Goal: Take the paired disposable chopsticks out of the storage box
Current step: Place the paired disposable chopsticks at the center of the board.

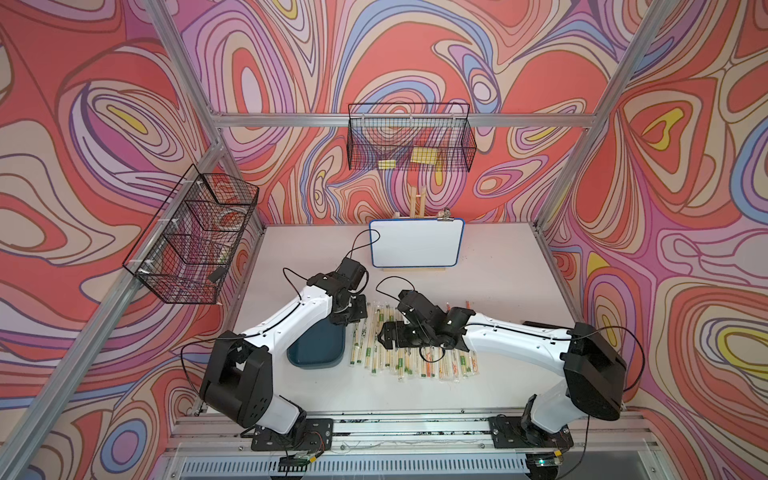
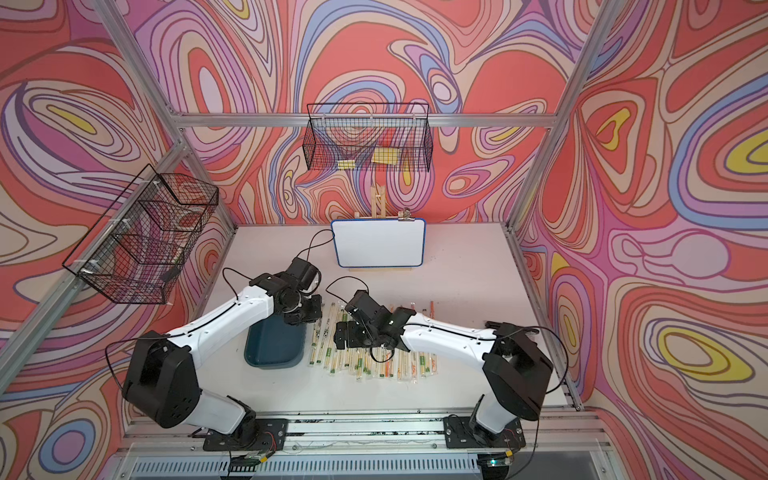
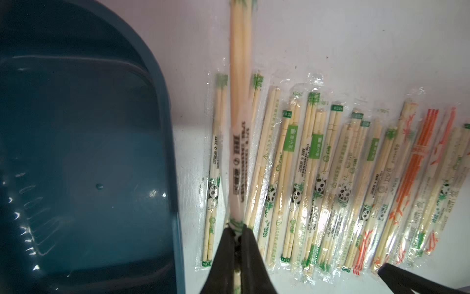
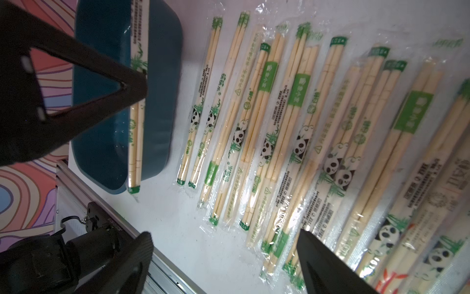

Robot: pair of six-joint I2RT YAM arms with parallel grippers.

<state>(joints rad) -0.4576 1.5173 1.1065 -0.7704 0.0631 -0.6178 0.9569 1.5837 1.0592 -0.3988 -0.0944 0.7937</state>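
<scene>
The held chopsticks [image 3: 239, 147] are hanging parallel to the row, so my left gripper should keep going into the free strip [image 3: 191, 166] beside the storage box and let go of them there.
The storage box [image 1: 318, 351] [image 2: 274, 351] is a dark teal tray left of centre on the table; the part of its floor that the left wrist view shows [image 3: 76, 152] is bare. My left gripper [image 3: 236, 226] [image 1: 351, 318] is shut near the middle of a sleeved pair of chopsticks [image 3: 237, 127], which hangs by the box's right rim [image 4: 136, 127]. Many more paired disposable chopsticks [image 1: 415, 361] [image 2: 374, 365] [image 4: 292, 114] lie in a row on the table right of the box. My right gripper [image 4: 225, 235] [image 1: 384, 334] hovers open over that row, holding nothing.
A blue-framed whiteboard [image 1: 417, 243] stands on a wooden easel at the back. Black wire baskets hang on the back wall [image 1: 409, 137] and the left wall [image 1: 191, 237]. An aluminium rail [image 1: 415, 428] with both arm bases runs along the front edge.
</scene>
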